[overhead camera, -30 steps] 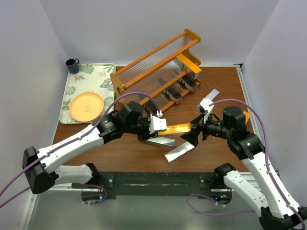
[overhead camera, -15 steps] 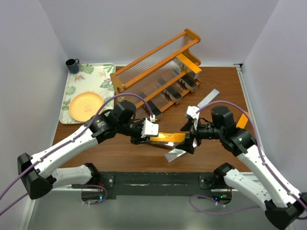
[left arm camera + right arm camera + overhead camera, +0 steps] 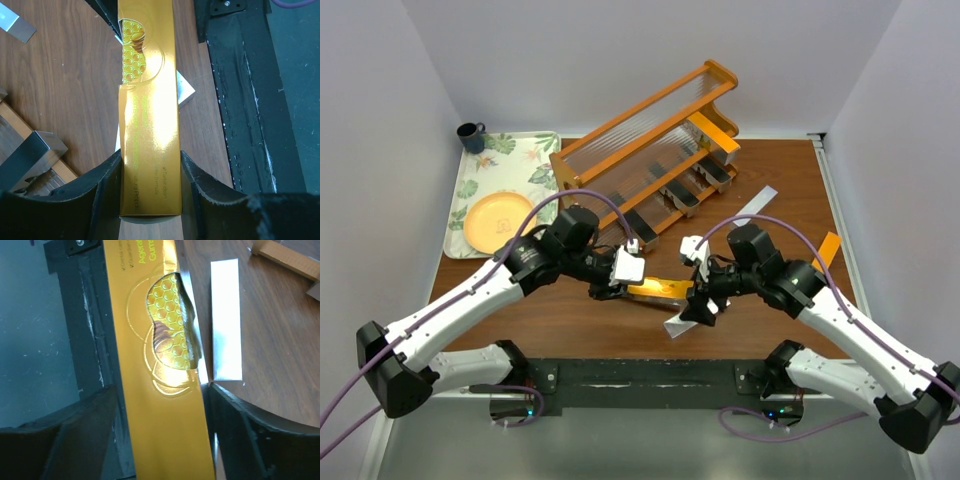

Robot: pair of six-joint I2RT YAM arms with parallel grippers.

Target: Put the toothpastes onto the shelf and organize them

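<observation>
Next, my right gripper takes the other end (image 3: 681, 288) of the orange-gold carton and puts it on the shelf, because my left gripper is holding the carton by the end (image 3: 637, 289) that must go into the shelf.
My left gripper (image 3: 620, 287) is shut on one end of a metallic orange-gold toothpaste carton (image 3: 662, 290) and holds it level over the table's front middle. In the left wrist view both fingers press the carton (image 3: 149, 115) at the gripper (image 3: 150, 170). My right gripper (image 3: 698, 300) is open around the carton's other end (image 3: 150, 315), with a gap on each side of the jaws (image 3: 160, 390). A silver carton (image 3: 682, 323) lies below it. The orange-brown shelf (image 3: 650, 130) stands behind, holding a gold carton (image 3: 712, 132) and dark grey cartons (image 3: 680, 196).
Another silver carton (image 3: 754, 206) and an orange-gold one (image 3: 828, 248) lie on the table at the right. A floral tray (image 3: 525, 150) with an orange plate (image 3: 500, 222) and a dark mug (image 3: 471, 135) stands at the left. The black base rail (image 3: 640, 378) runs along the near edge.
Both grippers and the gold carton have moved left and toward the near edge. My right gripper has slid further along the carton toward the left gripper.
</observation>
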